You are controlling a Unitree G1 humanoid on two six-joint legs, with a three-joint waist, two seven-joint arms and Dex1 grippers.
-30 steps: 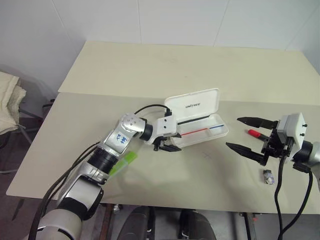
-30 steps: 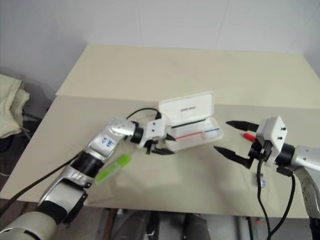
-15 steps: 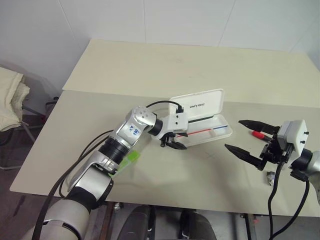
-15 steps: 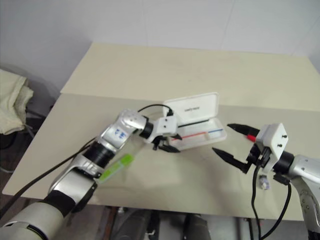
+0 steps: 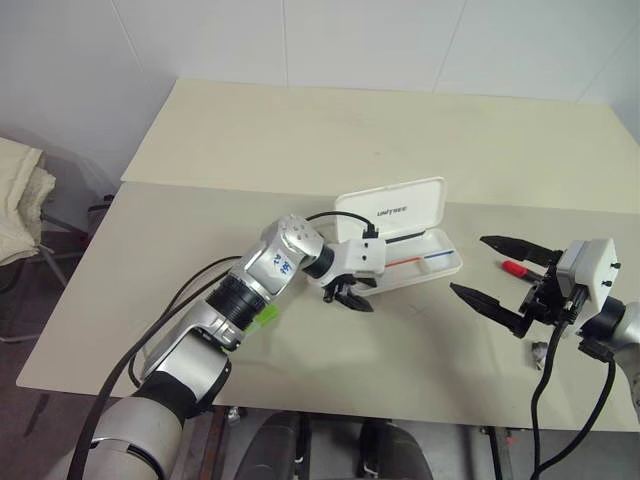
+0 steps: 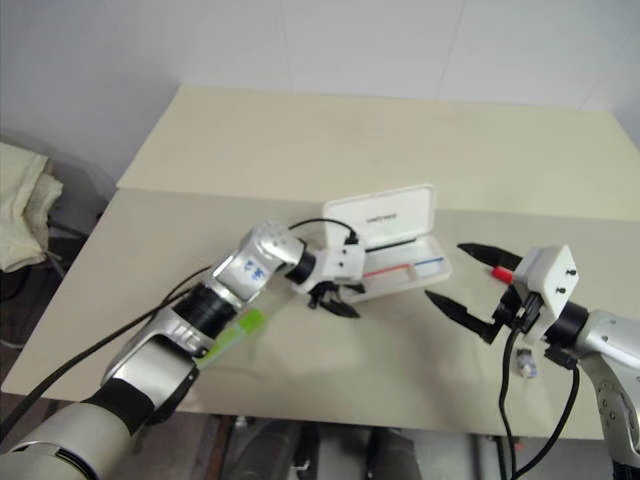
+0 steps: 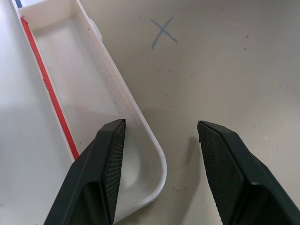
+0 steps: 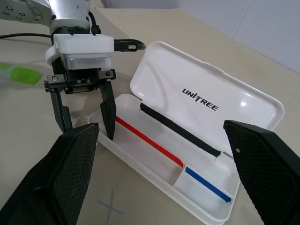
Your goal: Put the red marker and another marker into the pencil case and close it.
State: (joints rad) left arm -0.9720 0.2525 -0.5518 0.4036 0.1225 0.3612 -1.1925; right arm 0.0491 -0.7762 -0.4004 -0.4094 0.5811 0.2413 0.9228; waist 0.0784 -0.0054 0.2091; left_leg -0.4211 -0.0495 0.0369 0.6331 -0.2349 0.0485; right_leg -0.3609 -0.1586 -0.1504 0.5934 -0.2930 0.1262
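The lid is attached to the tray along its back edge (image 5: 405, 238). The pencil case (image 5: 415, 261) will swing around in one piece, with its lid still open, when I pull its side.
The white pencil case (image 5: 432, 263) lies open on the table, its "UNITREE" lid (image 5: 391, 209) standing up at the back and its tray empty. My left gripper (image 5: 345, 298) is open and straddles the case's left end wall, with one finger (image 8: 108, 110) over the tray and the other over the table. The lime-green highlighter (image 6: 239, 328) lies partly under my left forearm. To the right of the case, my right gripper (image 5: 468, 265) hangs open and level, empty. The red marker (image 5: 515, 268) lies on the table just behind it.
A small grey object (image 5: 540, 352) lies near the front edge under my right hand. A pen-drawn X (image 7: 163, 31) marks the table in front of the case. A folded cloth (image 5: 20, 195) rests beside the table at the far left.
The camera view has shifted a little. My left gripper has tipped further downward and edged rightward at the case's left end. The right gripper has held its place, still open.
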